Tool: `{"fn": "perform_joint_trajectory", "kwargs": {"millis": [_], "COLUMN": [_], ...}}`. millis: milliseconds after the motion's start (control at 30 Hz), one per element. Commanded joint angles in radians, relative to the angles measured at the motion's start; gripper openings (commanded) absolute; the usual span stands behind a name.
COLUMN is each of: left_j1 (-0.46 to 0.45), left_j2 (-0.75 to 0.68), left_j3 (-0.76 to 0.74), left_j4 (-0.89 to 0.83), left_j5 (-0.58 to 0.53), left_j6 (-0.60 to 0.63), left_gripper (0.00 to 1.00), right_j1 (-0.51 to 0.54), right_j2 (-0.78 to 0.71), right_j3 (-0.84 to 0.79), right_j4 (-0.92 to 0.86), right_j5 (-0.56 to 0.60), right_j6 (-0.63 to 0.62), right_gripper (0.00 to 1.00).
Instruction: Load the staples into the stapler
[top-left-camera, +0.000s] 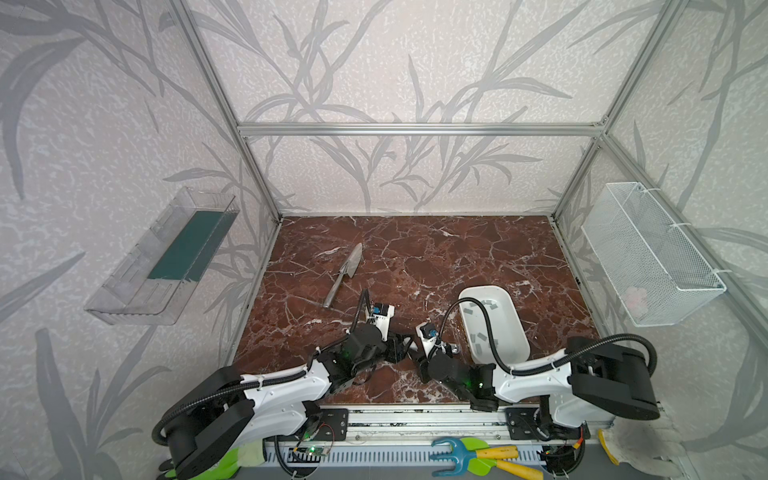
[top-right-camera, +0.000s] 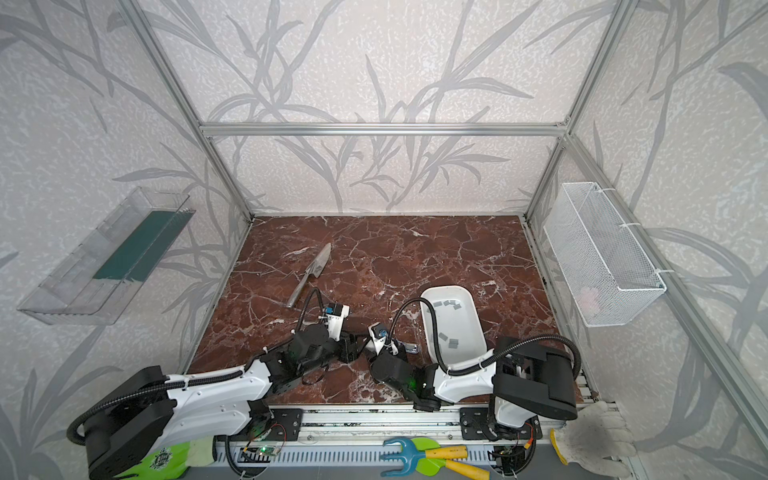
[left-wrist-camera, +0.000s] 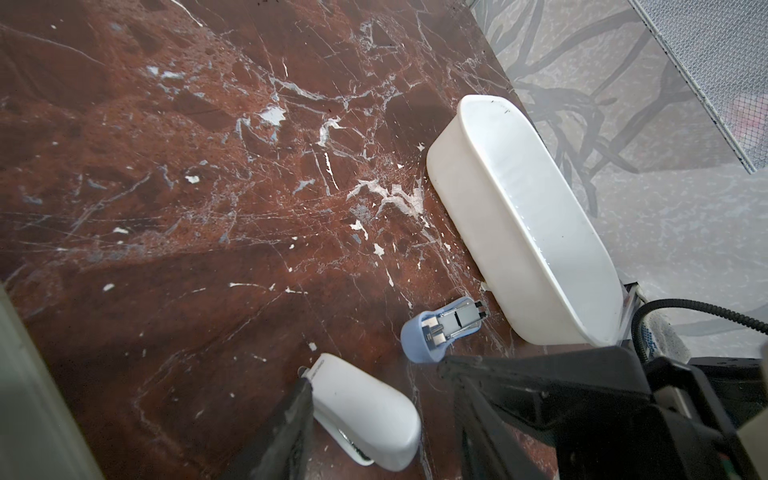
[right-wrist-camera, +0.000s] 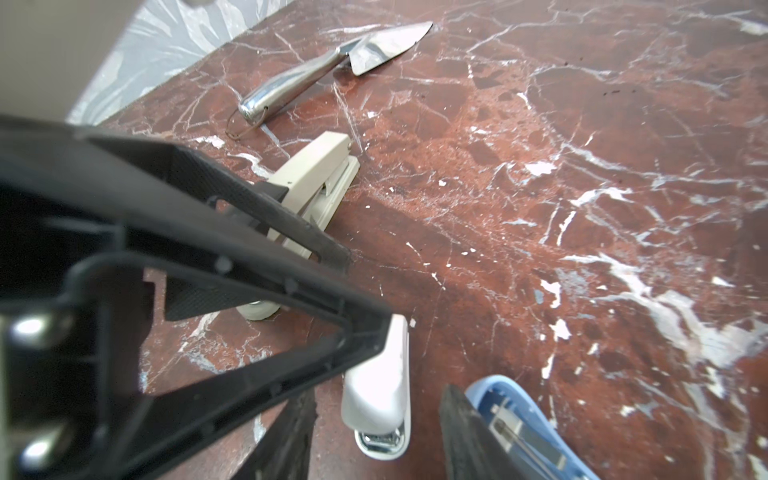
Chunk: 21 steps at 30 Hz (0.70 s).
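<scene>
The white stapler (right-wrist-camera: 377, 393) is still shut, while the blue stapler is already open. My grippers should open the white stapler next, because it's too early to load staples into it.
A small white stapler (left-wrist-camera: 365, 411) lies shut on the marble table, between the fingers of both grippers. My left gripper (left-wrist-camera: 376, 376) is open: one finger (left-wrist-camera: 291, 424) touches the stapler's side and the other stands clear of it. My right gripper (right-wrist-camera: 379, 392) is open too, with a gap on each side of the white stapler (right-wrist-camera: 378, 395). A blue stapler (left-wrist-camera: 436, 332) lies open just beyond it, its metal channel showing, right beside one right finger (right-wrist-camera: 461, 428). The staples (top-left-camera: 482, 340) are grey strips scattered in the white tray (top-left-camera: 490, 289), to the right of both grippers.
A beige stapler (right-wrist-camera: 316, 183) lies behind the left gripper, and a steel trowel (top-left-camera: 347, 274) farther back left. A wire basket (top-left-camera: 652, 253) hangs on the right wall and a clear bin (top-left-camera: 166, 257) on the left wall. Garden tools (top-left-camera: 478, 457) lie below the front rail.
</scene>
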Motion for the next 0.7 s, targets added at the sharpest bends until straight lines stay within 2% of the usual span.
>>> {"fn": "perform_joint_trajectory", "kwargs": {"millis": [0,167,333,433,667], "left_j1": [-0.003,-0.003,-0.003,-0.003,-0.003], "left_j2": [-0.02,-0.004,0.027,0.045,0.106], "left_j3": [-0.011,-0.011,-0.002,0.006,0.023], "left_j4": [-0.026,-0.029,-0.019,-0.018,0.005], "left_j5": [-0.027,-0.054,-0.056,-0.056,-0.042], "left_j6": [0.009,0.01,0.008,0.011,0.022], "left_gripper": [0.56,0.56,0.56,0.56,0.55], "right_j1": [0.009,0.011,0.01,0.011,0.016], "right_j2": [-0.052,-0.048,0.055,0.119,0.186], "right_j3": [-0.004,0.053,0.15,0.174,0.171], "right_j4": [-0.056,-0.13,-0.218,-0.215,-0.183], "right_j5": [0.03,0.036,0.088,0.088,0.078], "right_j6": [-0.003,-0.006,0.018,0.021,0.048], "right_gripper": [0.51,0.5,0.4,0.36,0.32]}}
